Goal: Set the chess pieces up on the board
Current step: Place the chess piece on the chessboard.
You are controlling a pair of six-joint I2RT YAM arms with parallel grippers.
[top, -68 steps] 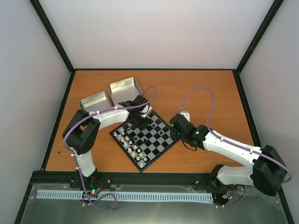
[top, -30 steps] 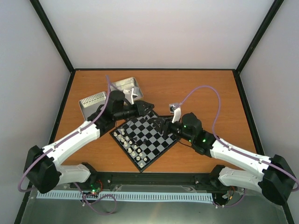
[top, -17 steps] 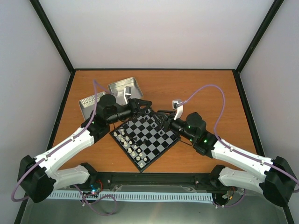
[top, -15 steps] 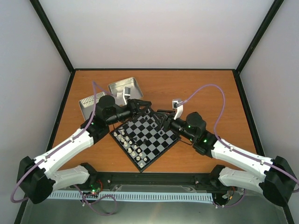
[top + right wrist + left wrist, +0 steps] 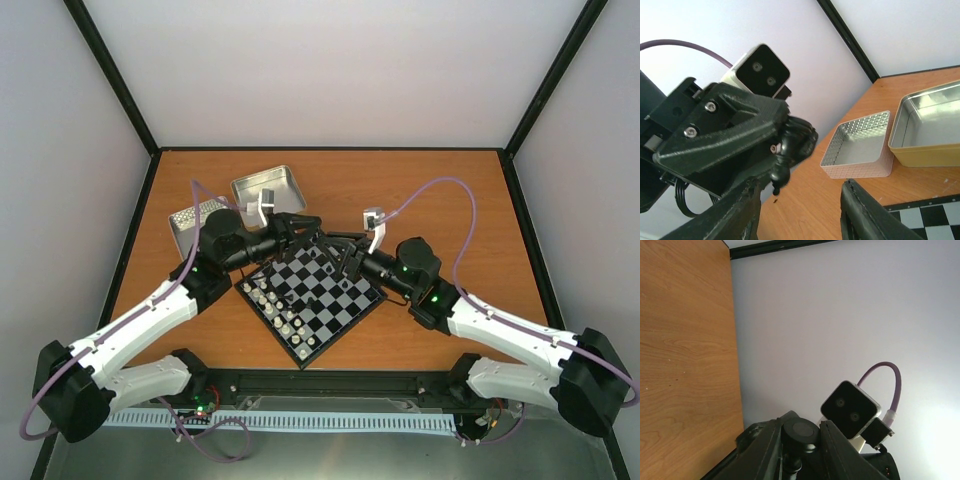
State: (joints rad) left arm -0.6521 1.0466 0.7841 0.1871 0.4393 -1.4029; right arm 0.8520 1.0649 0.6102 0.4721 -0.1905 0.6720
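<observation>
The black chess piece's base (image 5: 801, 430) is in my left gripper, so next my left gripper hands the piece head-first (image 5: 780, 174) to my right gripper, which can set it upright.
The board (image 5: 318, 312) lies turned like a diamond in the middle of the table. Several white pieces (image 5: 276, 306) stand in rows along its near-left side. A few black pieces (image 5: 345, 283) stand near its far-right side. My left gripper (image 5: 305, 232) hovers over the board's far corner, shut on a black chess piece (image 5: 801, 432) whose round base faces the left wrist camera. The same piece (image 5: 785, 155) shows in the right wrist view, pointing between the spread fingers of my right gripper (image 5: 799, 207). My right gripper (image 5: 338, 250) is open, facing the left one closely.
Two silver tins stand at the back left: a smooth one (image 5: 270, 188) and a textured one (image 5: 200, 220). They also show in the right wrist view, smooth (image 5: 925, 125) and textured (image 5: 860, 145). The board's corner (image 5: 935, 212) lies below the right fingers.
My left gripper has lifted off the board with the black piece and turned toward the right arm. My right gripper has swung up and left until the two face each other.
</observation>
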